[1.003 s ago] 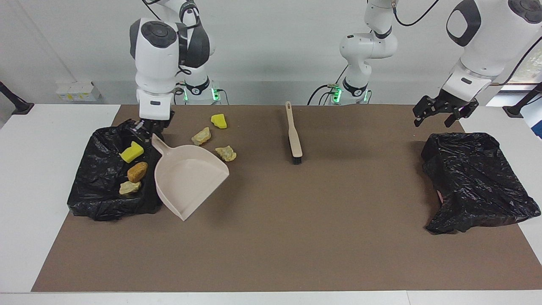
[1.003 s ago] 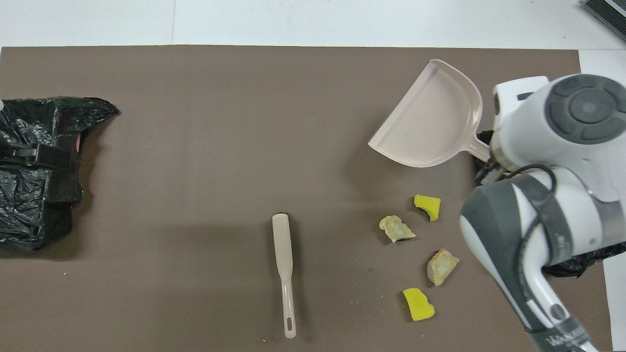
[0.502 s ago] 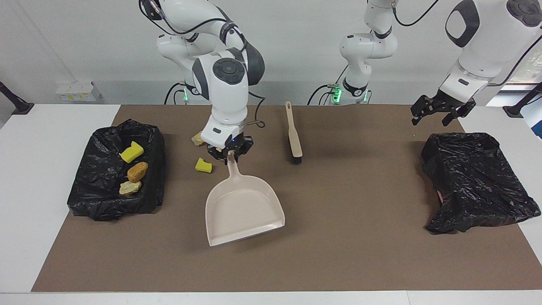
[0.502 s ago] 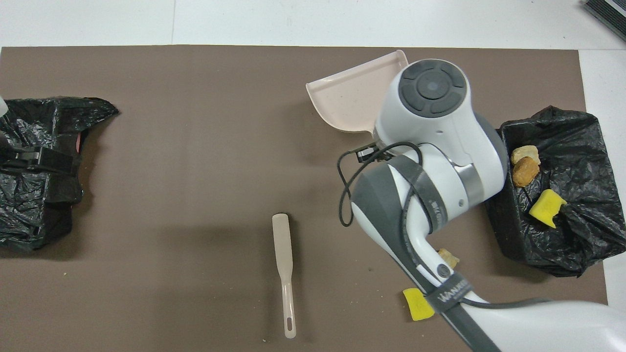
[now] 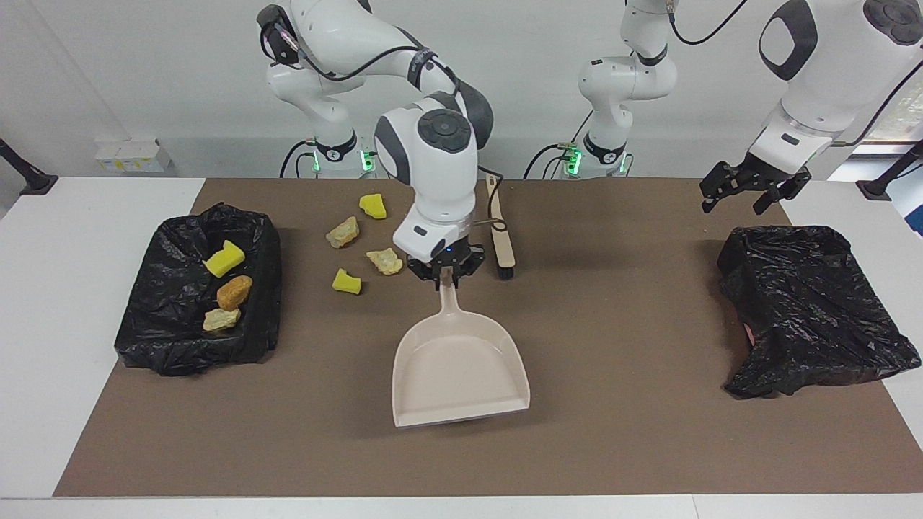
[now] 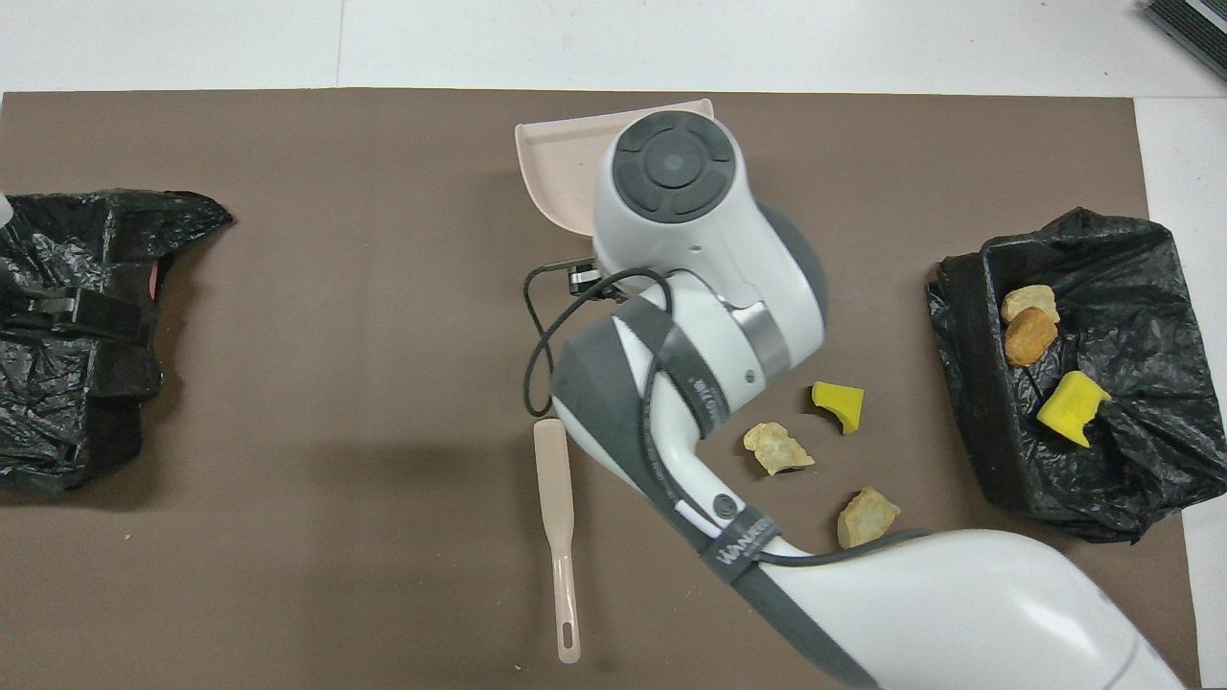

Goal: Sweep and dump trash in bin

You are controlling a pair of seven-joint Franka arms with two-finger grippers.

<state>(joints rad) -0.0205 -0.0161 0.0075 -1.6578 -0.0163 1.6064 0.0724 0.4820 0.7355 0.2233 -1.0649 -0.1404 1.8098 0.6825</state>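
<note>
The mat (image 5: 550, 363) past the brush is clear with the dustpan empty (image 5: 458, 367), so my right gripper continues to go there and lets go of the dustpan once it lies flat.
Four trash lumps lie on the brown mat: a yellow chunk (image 5: 373, 206), two beige lumps (image 5: 342, 232) (image 5: 384, 261) and a second yellow chunk (image 5: 347, 282). Three more lie in the black-lined bin (image 5: 166, 346) at the right arm's end: yellow (image 5: 225, 258), orange-brown (image 5: 234, 291) and beige (image 5: 221, 318). My right gripper (image 5: 445, 272) is shut on the handle of the pale pink dustpan (image 5: 458, 371). The pan is empty, low over the middle of the mat, its mouth pointing away from the robots. In the overhead view the arm hides most of the pan (image 6: 556, 163). My left gripper (image 5: 734, 205) waits open above the other bag.
A beige hand brush (image 5: 501, 231) lies on the mat beside the right gripper, bristles away from the robots; it also shows in the overhead view (image 6: 558, 517). A crumpled black bag (image 5: 807, 310) sits at the left arm's end.
My right arm has carried the dustpan from beside the bin to the middle of the mat and turned its mouth away from the robots. The left arm has barely moved.
</note>
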